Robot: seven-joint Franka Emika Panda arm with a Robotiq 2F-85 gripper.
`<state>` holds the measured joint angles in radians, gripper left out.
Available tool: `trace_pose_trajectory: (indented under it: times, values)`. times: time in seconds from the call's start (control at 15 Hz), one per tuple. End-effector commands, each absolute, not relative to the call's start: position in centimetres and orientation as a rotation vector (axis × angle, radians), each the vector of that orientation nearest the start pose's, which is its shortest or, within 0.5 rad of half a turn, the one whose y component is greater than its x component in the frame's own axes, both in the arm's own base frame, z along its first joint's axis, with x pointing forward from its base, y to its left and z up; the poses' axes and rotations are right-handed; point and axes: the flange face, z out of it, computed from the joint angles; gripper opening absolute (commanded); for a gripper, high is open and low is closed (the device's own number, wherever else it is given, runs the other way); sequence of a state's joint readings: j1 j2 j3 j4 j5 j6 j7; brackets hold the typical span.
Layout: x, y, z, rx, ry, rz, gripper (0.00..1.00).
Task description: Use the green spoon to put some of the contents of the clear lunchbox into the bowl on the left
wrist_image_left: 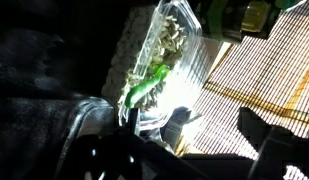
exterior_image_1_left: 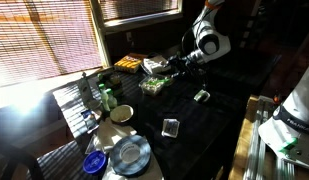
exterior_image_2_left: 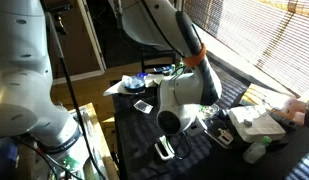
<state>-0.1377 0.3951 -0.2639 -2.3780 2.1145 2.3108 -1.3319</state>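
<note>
I can see the green spoon's handle [wrist_image_left: 138, 96] near one finger, off my open gripper's middle, so I should move back to center over the handle [wrist_image_left: 146, 88] before closing.
The clear lunchbox [exterior_image_1_left: 152, 85] holds pale sunflower seeds and stands on the dark table near the back. In the wrist view the lunchbox [wrist_image_left: 174, 40] fills the upper middle. The green spoon [wrist_image_left: 146, 86] lies in it, with its lower end close to one finger. My gripper [wrist_image_left: 177, 132] hangs just over the box's near end, fingers spread to either side with nothing between them. In an exterior view the gripper [exterior_image_1_left: 175, 65] is right behind the lunchbox. A white bowl [exterior_image_1_left: 121, 113] sits nearer the front. In the other exterior view the arm hides part of the lunchbox.
A yellow food tray [exterior_image_1_left: 129, 65] and a white-topped container [exterior_image_1_left: 155, 64] stand behind the lunchbox. A small clear cup [exterior_image_1_left: 171, 127], a silver plate [exterior_image_1_left: 130, 153], a blue lid [exterior_image_1_left: 94, 162] and bottles [exterior_image_1_left: 104, 97] are on the table. Window blinds [exterior_image_1_left: 44, 40] are behind.
</note>
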Motion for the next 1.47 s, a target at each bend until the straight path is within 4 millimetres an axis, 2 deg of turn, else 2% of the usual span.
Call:
trace_pose_trajectory:
  times: [0.0,0.27,0.6,0.93,1.2,1.4]
  values:
    - [45.7,-17.7,17.2,-1.947,1.029,-0.858,1.00]
    - [47.7,-18.2,16.7,-1.928,1.067,-0.944,1.00]
    - [46.7,-19.0,15.1,-2.057,1.184,-0.879,1.00]
    - [45.8,-18.0,12.8,-2.152,1.212,-0.698,1.00]
    - [45.9,-16.9,11.9,-2.145,1.171,-0.616,1.00]
    - [46.5,-16.7,12.3,-2.087,1.141,-0.668,0.98]
